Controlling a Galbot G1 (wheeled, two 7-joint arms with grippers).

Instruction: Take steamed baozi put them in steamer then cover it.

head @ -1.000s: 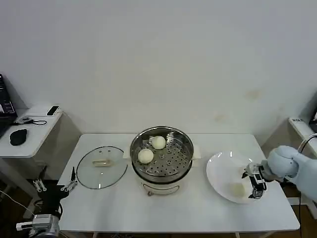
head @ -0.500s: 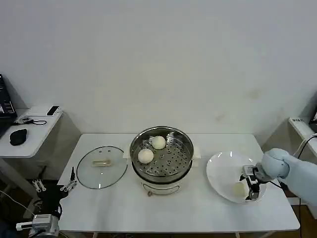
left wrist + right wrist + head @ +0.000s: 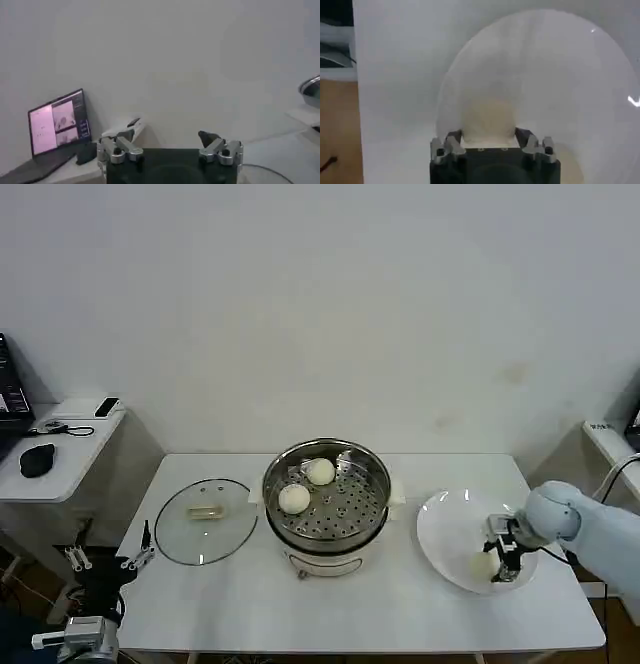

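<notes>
My right gripper will leave another baozi on the white plate when I lift this baozi (image 3: 484, 565), because a pale curve (image 3: 571, 166) peeks out beside the gripper.
The steel steamer (image 3: 272, 484) stands mid-table with two baozi (image 3: 294, 499) (image 3: 320, 472) on its perforated tray. Its cover (image 3: 206, 520), a glass lid with a cream handle, lies flat on the table to the steamer's left. On the white plate (image 3: 447, 529) at the right lie two more baozi (image 3: 482, 565). My right gripper (image 3: 503, 565) is down on the plate, closing, with its fingers on either side of one baozi (image 3: 488, 119); the right wrist view shows the gripper (image 3: 489, 136) straddling it above the plate (image 3: 560, 75). My left gripper (image 3: 105, 562) is parked high, off the table's left end, open (image 3: 170, 142).
A side desk (image 3: 60, 446) at the far left carries a mouse and small devices; a laptop (image 3: 55, 125) sits there in the left wrist view. The table's front strip (image 3: 330, 609) is bare. A wall stands close behind the table.
My right gripper has moved left and down across the plate until its fingers flank the baozi. The left arm, steamer and cover have not moved.
</notes>
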